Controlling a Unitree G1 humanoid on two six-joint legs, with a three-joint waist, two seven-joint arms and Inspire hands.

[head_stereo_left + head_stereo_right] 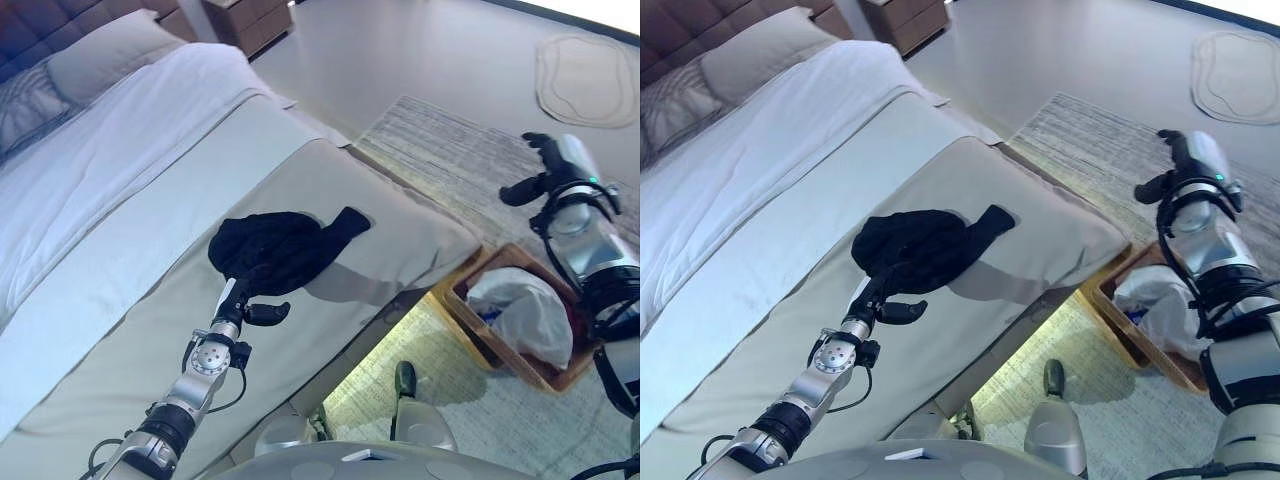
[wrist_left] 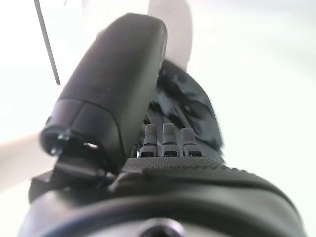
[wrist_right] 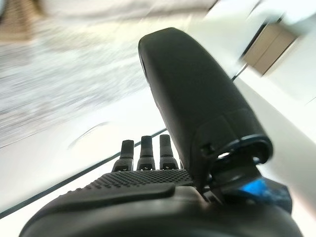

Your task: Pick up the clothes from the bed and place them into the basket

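Note:
I expect the loosely bunched black garment [image 1: 268,250] to unfold and hang down in a long tail when I lift it, because a narrow end [image 1: 347,224] sticks out of it.
A black garment [image 1: 290,243] lies bunched on the beige cover near the foot of the bed [image 1: 120,330]. My left hand [image 1: 252,293] rests at the garment's near edge, open, thumb out to the side; in the left wrist view its straight fingers [image 2: 169,138] point into the dark cloth [image 2: 190,106]. My right hand [image 1: 545,165] is raised over the rug, open and holding nothing, well above the basket. The brown basket [image 1: 462,290] stands on the floor by the bed's corner and holds white cloth [image 1: 522,310].
A grey striped rug [image 1: 450,150] spreads beside the bed and under the basket. Pillows [image 1: 95,55] lie at the head of the bed, with a wooden nightstand [image 1: 250,20] behind. A pale mat [image 1: 585,80] lies on the floor at the far right.

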